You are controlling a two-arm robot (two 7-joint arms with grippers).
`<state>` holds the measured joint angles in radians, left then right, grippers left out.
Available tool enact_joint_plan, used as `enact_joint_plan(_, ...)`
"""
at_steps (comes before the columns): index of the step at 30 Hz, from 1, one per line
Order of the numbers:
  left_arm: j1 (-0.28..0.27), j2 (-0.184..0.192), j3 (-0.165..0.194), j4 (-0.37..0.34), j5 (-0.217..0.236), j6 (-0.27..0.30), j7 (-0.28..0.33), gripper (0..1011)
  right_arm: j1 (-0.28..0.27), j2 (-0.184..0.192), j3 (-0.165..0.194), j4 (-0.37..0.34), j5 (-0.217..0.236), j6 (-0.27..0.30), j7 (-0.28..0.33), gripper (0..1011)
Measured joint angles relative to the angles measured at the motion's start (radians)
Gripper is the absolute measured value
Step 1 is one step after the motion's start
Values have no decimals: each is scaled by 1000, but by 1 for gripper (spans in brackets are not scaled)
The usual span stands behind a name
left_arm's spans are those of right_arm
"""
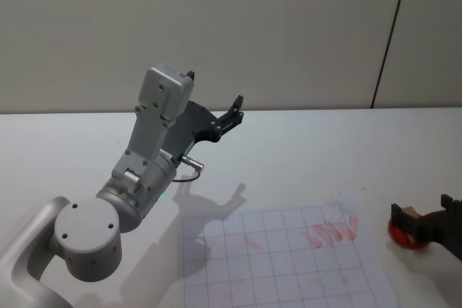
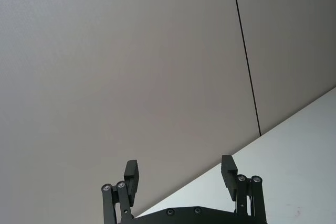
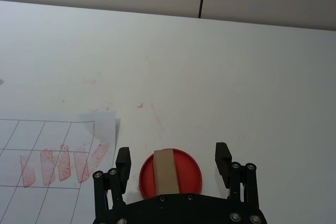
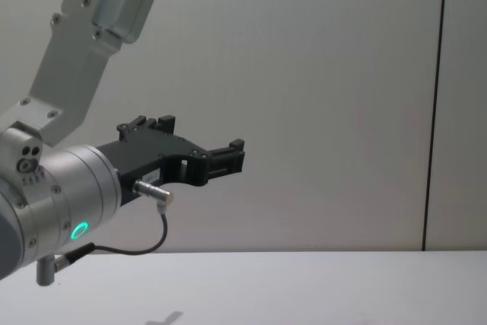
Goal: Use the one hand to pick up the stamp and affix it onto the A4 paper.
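Note:
The red stamp marks [image 3: 64, 163] are narrow bars. So the brown block [image 3: 166, 171] will come away from the round red base alone when I pick it up.
The stamp [image 1: 409, 223], a brown block, stands in a round red ink dish on the white table just right of the A4 paper [image 1: 281, 265]. The paper carries a grid and several red stamp marks [image 3: 60, 163]. In the right wrist view the stamp [image 3: 169, 174] sits between the fingers of my right gripper [image 3: 173, 157], which is open and straddles it with gaps on both sides. From the right edge of the head view, the right gripper [image 1: 420, 218] reaches in low at table level. My left gripper [image 1: 214, 88] is open and empty, raised high over the table's left.
The left arm's silver wrist with its green ring light [image 4: 78, 230] stands large at the left, with the left gripper [image 4: 199, 136] pointing at the back wall [image 2: 157, 51]. Bare white table [image 3: 210, 66] lies beyond the stamp and the paper.

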<state>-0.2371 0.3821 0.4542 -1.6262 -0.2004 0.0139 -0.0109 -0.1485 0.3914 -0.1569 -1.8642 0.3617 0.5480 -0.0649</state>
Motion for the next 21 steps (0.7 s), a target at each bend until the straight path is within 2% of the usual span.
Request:
enact_joint_plan(3, 0, 0, 0, 0, 0, 0, 0, 1001, 0, -1, 1, 9, 2, -1, 7, 958)
enact_joint_plan(7, 0, 0, 0, 0, 0, 0, 0, 1001, 0, -3, 2, 22, 2, -2, 21, 831)
enact_joint_plan(11, 0, 0, 0, 0, 0, 0, 0, 1001, 0, -4, 1, 28, 1, -2, 28, 761)
enact_joint_plan(21, 0, 0, 0, 0, 0, 0, 0, 1001, 3, -12, -3, 51, -13, -6, 47, 445)
